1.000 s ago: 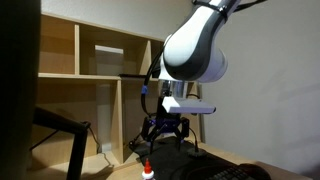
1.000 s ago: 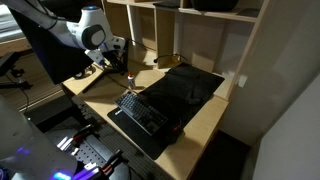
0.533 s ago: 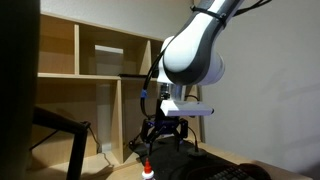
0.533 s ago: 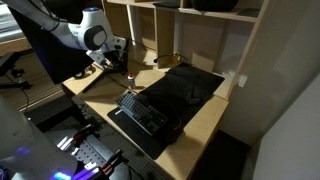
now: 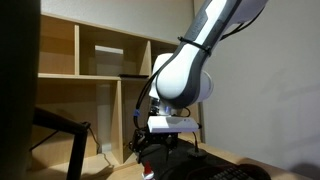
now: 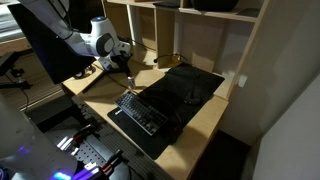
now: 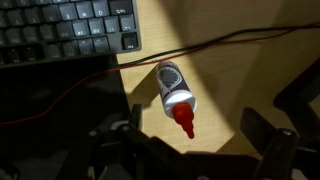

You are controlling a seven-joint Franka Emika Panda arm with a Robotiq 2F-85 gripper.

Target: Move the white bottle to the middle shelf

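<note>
The red cap (image 7: pixel 183 116) is in line with the gap between my open fingers, so my gripper should keep going down until the fingers are on both sides of the white bottle (image 7: pixel 172 82), and then close.
The white bottle (image 7: pixel 173 88) stands upright on the light-wood desk, its red cap pointing toward me in the wrist view. My gripper (image 7: pixel 196 140) is open, with its dark fingers to either side of the cap end and just short of the bottle. In an exterior view the gripper (image 5: pixel 151 150) hangs low over the desk and the bottle. It also shows in an exterior view (image 6: pixel 127 68) near the keyboard. The middle shelf (image 5: pixel 75 75) is the long light-wood board with upright dividers above it.
A black keyboard (image 7: pixel 60 30) lies close beside the bottle and also shows in an exterior view (image 6: pixel 142 110). A dark cable (image 7: pixel 235 40) runs across the desk behind the bottle. A large dark pad (image 6: pixel 185 88) covers the desk's middle. A black stand (image 5: pixel 60 130) is at the side.
The arm has come down and shifted slightly, bringing the open gripper lower over the bottle. The bottle has not moved.
</note>
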